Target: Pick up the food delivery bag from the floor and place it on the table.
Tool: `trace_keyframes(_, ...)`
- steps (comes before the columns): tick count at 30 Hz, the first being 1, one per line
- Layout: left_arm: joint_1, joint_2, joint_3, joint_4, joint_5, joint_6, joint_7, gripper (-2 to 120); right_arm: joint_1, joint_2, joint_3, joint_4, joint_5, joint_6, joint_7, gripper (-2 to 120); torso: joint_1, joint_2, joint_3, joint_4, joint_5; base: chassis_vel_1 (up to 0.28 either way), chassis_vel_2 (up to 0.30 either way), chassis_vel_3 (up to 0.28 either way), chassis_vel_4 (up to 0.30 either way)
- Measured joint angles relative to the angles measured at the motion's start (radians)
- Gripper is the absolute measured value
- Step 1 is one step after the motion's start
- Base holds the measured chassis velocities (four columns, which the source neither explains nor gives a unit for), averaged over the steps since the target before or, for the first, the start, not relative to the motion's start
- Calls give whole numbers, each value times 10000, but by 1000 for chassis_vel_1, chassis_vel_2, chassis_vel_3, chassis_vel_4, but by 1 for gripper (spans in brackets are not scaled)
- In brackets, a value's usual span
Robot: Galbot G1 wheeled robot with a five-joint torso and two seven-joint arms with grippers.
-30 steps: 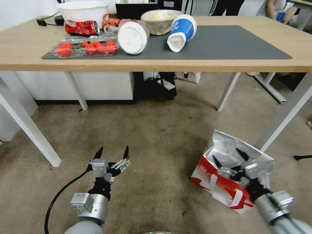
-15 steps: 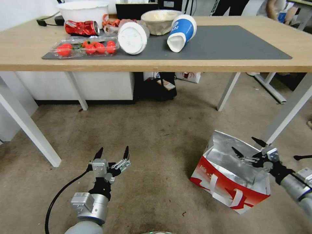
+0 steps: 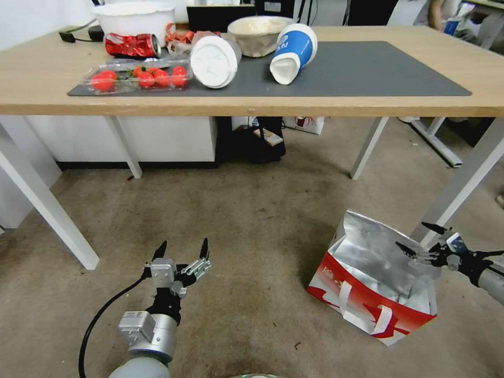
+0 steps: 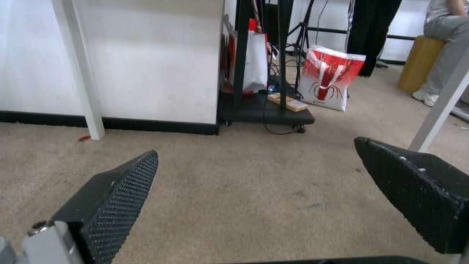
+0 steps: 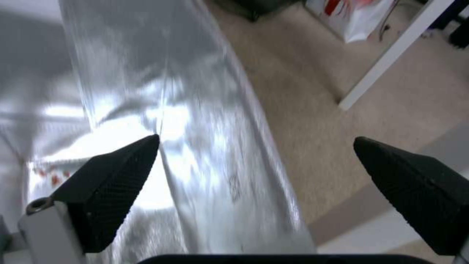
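Observation:
The food delivery bag (image 3: pixel 376 284) will hang at a tilt and its opening will sag narrower when the robot lifts it, because the right gripper straddles just one thin, creased foil side.
The food delivery bag (image 3: pixel 367 286) stands open on the floor (image 3: pixel 236 220) at the right, red and white outside, silver foil (image 5: pixel 195 110) inside, flat white handles hanging down its front. My right gripper (image 3: pixel 415 237) is open at the bag's right rim. In the right wrist view the gripper (image 5: pixel 256 138) straddles the foil wall, one finger over the inside, the other over the floor. My left gripper (image 3: pixel 182 244) hangs open and empty low over the floor at the left, also seen as the gripper (image 4: pixel 256 146) in its wrist view. The table (image 3: pixel 42 79) spans the top.
On the dark mat (image 3: pixel 378 68) lie a blue cup (image 3: pixel 294 52), a white lidded cup (image 3: pixel 214 60), a tomato tray (image 3: pixel 136 77) and a crushed red can (image 3: pixel 131 44). A white table leg (image 3: pixel 462 184) stands just behind the bag. Another white-and-red bag (image 4: pixel 329 79) sits on the floor beyond the table.
My right gripper has swung from over the bag's front and middle out to its right rim, still open. The left arm and the bag have stayed put.

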State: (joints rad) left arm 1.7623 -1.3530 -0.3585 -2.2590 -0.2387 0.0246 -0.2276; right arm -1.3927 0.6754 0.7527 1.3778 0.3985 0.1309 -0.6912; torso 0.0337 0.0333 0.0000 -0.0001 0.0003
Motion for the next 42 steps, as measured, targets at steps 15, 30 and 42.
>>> trace_keyframes(15,-54,-157,24,201,75,-61,15,100,796,-27,-613,-1234,-489,198,-826,100,0,2,0,-1,-2,0,0,0,0)
trace_keyframes(30,-104,-164,-27,263,71,-78,14,100,1433,-47,-1075,-1795,-708,132,-1098,100,0,3,0,1,-2,0,0,0,0)
trace_keyframes(42,-218,-150,-23,375,43,-82,10,100,1452,-95,-1070,-1935,-974,-116,-1149,100,0,3,-1,1,-2,0,0,0,0)
